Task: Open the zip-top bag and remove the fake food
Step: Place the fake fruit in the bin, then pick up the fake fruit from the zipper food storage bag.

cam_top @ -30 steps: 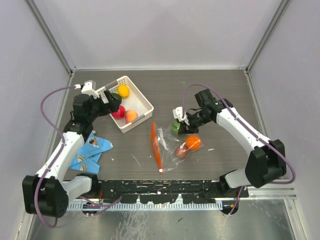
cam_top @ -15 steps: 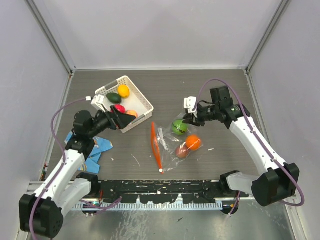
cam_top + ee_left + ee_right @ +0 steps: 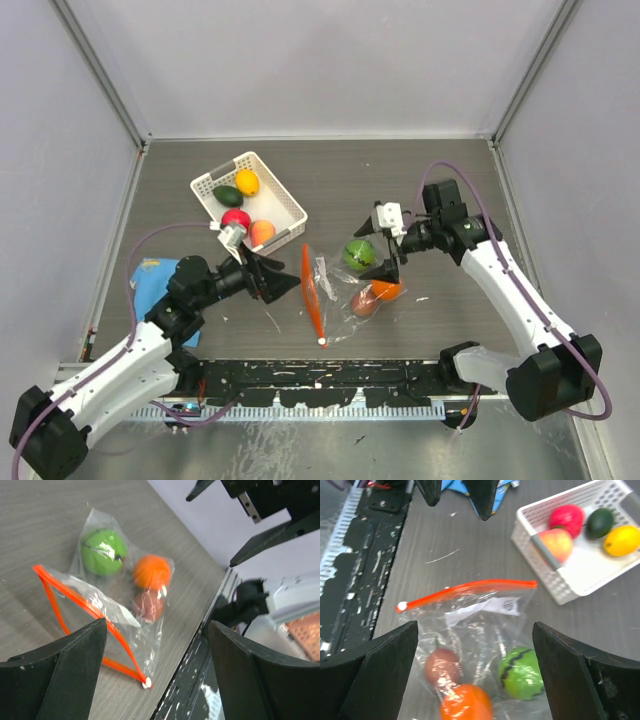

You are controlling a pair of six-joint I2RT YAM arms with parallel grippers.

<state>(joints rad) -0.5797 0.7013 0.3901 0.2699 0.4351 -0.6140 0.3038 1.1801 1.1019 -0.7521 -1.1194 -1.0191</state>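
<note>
My right gripper should pinch the film [image 3: 453, 684] behind the brown fruit [image 3: 364, 302] and push the fruit toward my left gripper, as the fruit lies back from the bag's opening.
The clear zip-top bag [image 3: 335, 285] lies on the table with its orange zip strip [image 3: 313, 293] on the left side; in the left wrist view the strip's two halves [image 3: 75, 600] stand apart. Inside lie fake food: a green fruit [image 3: 359, 253], an orange one [image 3: 386, 290] and a brown one [image 3: 364, 304]. My left gripper [image 3: 290, 283] is open, well above the table, just left of the zip strip and holds nothing. My right gripper [image 3: 378, 250] hangs open above the bag's fruit end [image 3: 521, 672], also with nothing in it.
A white basket [image 3: 289, 195] at the back left holds a yellow fruit [image 3: 247, 181], a dark green one [image 3: 229, 195], a red one [image 3: 236, 219] and a peach one [image 3: 262, 232]. A blue printed cloth [image 3: 160, 285] lies at the left. The black rail [image 3: 320, 375] runs along the near edge.
My left arm swung from the basket to the bag's zip side. My right gripper opened, came off the green fruit's end of the bag and rose.
</note>
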